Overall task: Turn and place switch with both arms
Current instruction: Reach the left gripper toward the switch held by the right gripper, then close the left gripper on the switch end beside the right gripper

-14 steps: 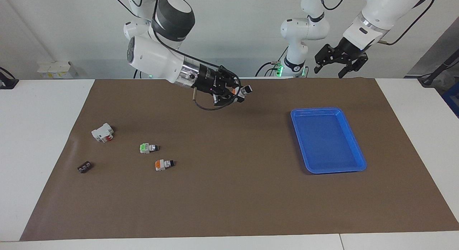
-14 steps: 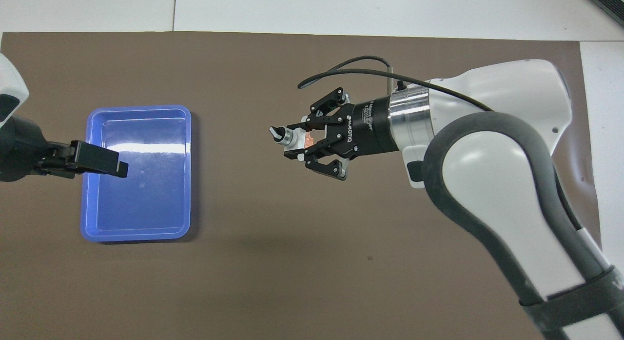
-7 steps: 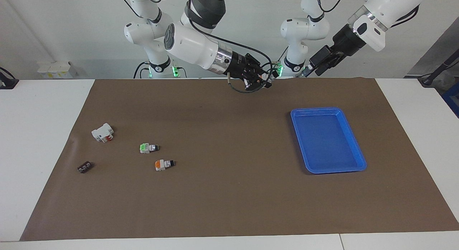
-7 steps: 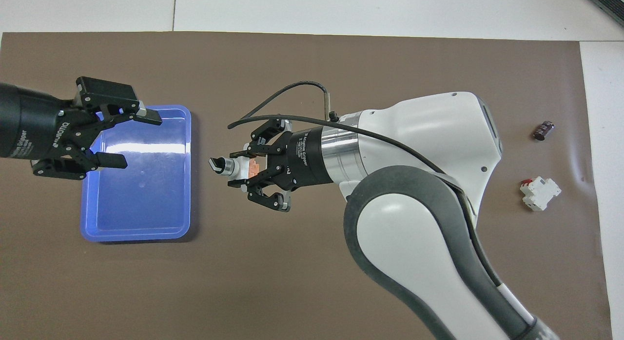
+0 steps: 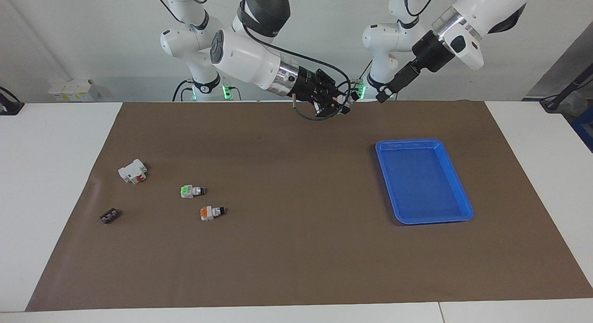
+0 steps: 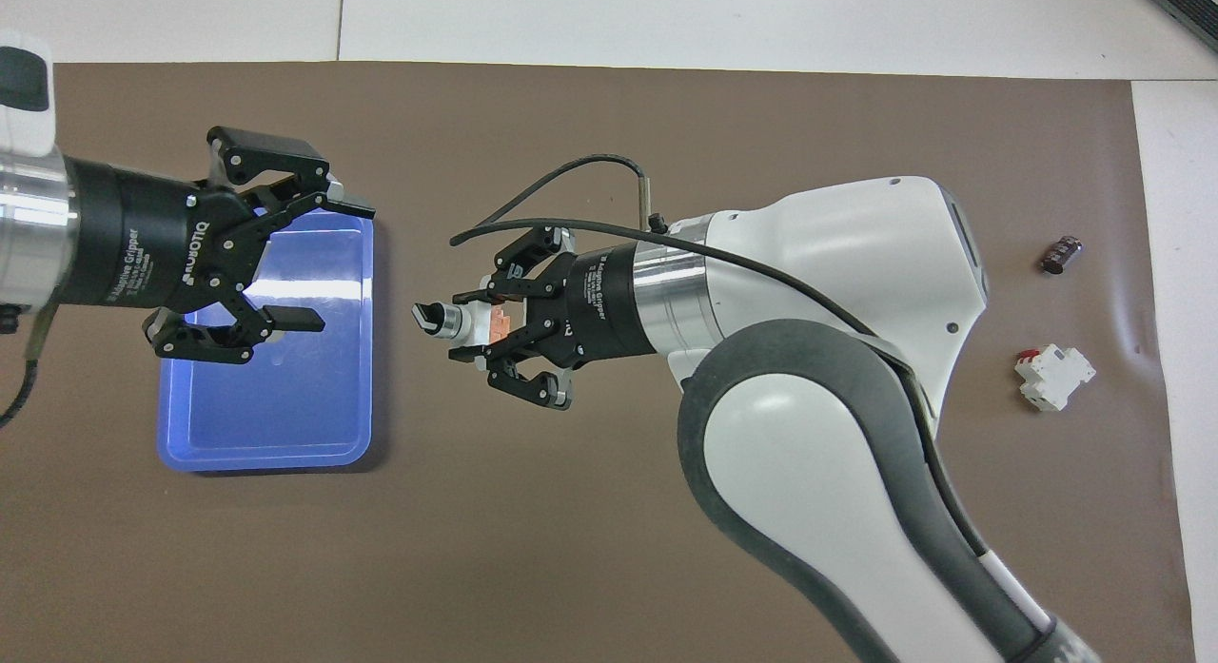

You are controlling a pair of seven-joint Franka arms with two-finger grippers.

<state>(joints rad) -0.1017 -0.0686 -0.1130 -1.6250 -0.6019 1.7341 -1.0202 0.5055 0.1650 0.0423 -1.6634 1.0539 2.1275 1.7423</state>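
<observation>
The black knob (image 6: pixel 427 314) is set in a round silver collar (image 6: pixel 452 321), so I expect the knob to rotate on the spot when the robot turns it, while the orange block stays still.
My right gripper (image 6: pixel 468 325) is shut on the switch (image 6: pixel 457 322), gripping its orange block end; the black knob sticks out toward the left arm's end of the table. It is held high in the air, also seen in the facing view (image 5: pixel 340 105). My left gripper (image 6: pixel 328 263) is open and empty in the air over the blue tray's rim, its fingers pointing at the knob with a gap between them; it also shows in the facing view (image 5: pixel 387 93). A second orange-block switch (image 5: pixel 211 212) lies on the brown mat.
The blue tray (image 5: pixel 407 142) lies on the mat at the left arm's end. A green-block switch (image 5: pixel 191 191), a white block with a red part (image 5: pixel 132 171) and a small dark part (image 5: pixel 109 216) lie at the right arm's end.
My right gripper carried the switch up and toward the left arm's end, then held nearly still. My left gripper turned and moved in toward the switch's knob.
</observation>
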